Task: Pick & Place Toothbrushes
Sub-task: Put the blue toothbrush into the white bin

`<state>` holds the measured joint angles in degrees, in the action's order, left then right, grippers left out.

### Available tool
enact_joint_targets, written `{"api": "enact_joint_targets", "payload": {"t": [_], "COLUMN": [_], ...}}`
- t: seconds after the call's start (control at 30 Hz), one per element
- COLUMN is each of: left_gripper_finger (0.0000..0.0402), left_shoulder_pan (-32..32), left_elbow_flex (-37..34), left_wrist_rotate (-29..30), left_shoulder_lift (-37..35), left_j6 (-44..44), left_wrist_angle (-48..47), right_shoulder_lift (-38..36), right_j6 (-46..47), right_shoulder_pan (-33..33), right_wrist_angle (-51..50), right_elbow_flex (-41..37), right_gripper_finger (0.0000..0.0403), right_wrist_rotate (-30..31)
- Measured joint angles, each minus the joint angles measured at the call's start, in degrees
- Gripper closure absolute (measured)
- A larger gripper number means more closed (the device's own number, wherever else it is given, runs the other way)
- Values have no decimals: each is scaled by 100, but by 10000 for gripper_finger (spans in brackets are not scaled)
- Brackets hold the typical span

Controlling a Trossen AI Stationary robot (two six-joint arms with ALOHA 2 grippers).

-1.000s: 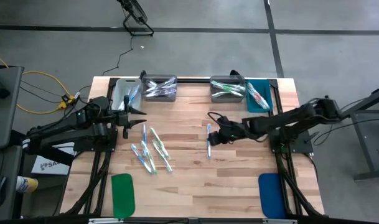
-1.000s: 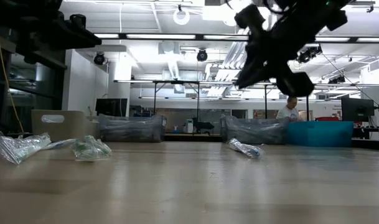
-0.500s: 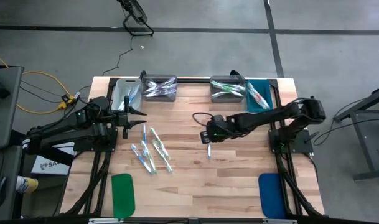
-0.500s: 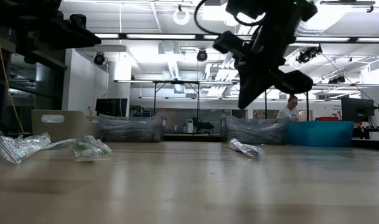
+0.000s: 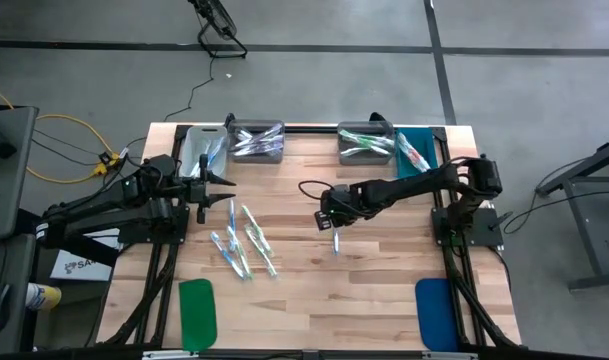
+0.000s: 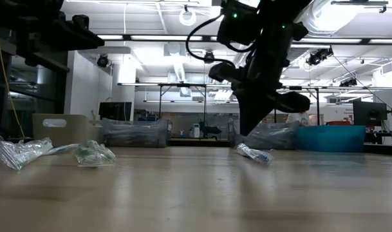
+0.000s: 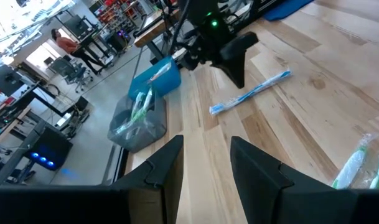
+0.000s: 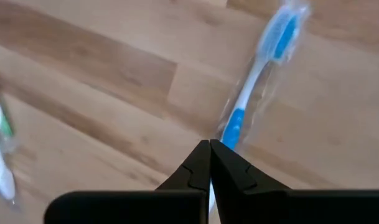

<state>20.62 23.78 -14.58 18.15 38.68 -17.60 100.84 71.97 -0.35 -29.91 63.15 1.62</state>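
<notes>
My right gripper's fingers are shut over the blue toothbrush. I need to open them and bring them down around its handle (image 8: pixel 232 129) before I lift it toward my left gripper.
One blue-handled toothbrush (image 5: pixel 335 240) in a clear wrapper lies flat on the wood near the table's middle, also seen as the toothbrush (image 8: pixel 259 78) in the right wrist view. My right gripper (image 5: pixel 324 219) hovers just above its handle end, fingers shut (image 8: pixel 209 146), clear of the table in the low view (image 6: pixel 244 129). Several more wrapped toothbrushes (image 5: pixel 242 240) lie loose left of centre. My left gripper (image 5: pixel 222 190) waits open (image 7: pixel 206 146) above the table's left part, beside that group.
Along the far edge stand a grey bin (image 5: pixel 199 150), two clear bins (image 5: pixel 257 142) (image 5: pixel 366 143) holding toothbrushes, and a blue bin (image 5: pixel 416 153). A green pad (image 5: pixel 197 310) and a blue pad (image 5: pixel 436 312) lie at the near edge. Bare wood spans the near middle.
My right gripper has travelled toward the table's left edge and come down, ending over the blue toothbrush's handle end. The toothbrush has stayed where it lay.
</notes>
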Motion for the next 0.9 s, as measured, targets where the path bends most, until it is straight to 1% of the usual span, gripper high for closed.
{"api": "enact_joint_targets", "payload": {"t": [0.17, 0.27, 0.37, 0.57, 0.67, 0.77, 0.83, 0.9], "left_gripper_finger": [275, 275, 275, 275, 275, 275, 275, 275], "left_shoulder_pan": [0, 0, 0, 0, 0, 0, -2, 0], "left_elbow_flex": [1, 5, 5, 5, 5, 5, 5, 8], "left_wrist_rotate": [2, 2, 4, 6, 6, 10, 15, 17], "left_shoulder_lift": [2, 2, 2, 2, 4, 3, 4, 7], "left_j6": [7, 30, 44, 140, 153, 155, 155, 155], "left_wrist_angle": [-10, -25, -21, -21, -21, -21, -21, -18], "right_shoulder_lift": [-2, -2, -2, 25, 99, 220, 300, 405], "right_j6": [-119, -161, -148, -59, 136, 355, 457, 478], "right_shoulder_pan": [-21, -20, -2, -3, -3, 8, 13, 19], "right_wrist_angle": [11, 11, 2, -25, -163, -241, -310, -157], "right_elbow_flex": [1, 1, 1, -1, -3, -1, -8, -8], "right_gripper_finger": [400, 388, 357, 277, 250, 240, 240, 244], "right_wrist_rotate": [229, 140, 156, 265, 290, 226, 130, 129]}}
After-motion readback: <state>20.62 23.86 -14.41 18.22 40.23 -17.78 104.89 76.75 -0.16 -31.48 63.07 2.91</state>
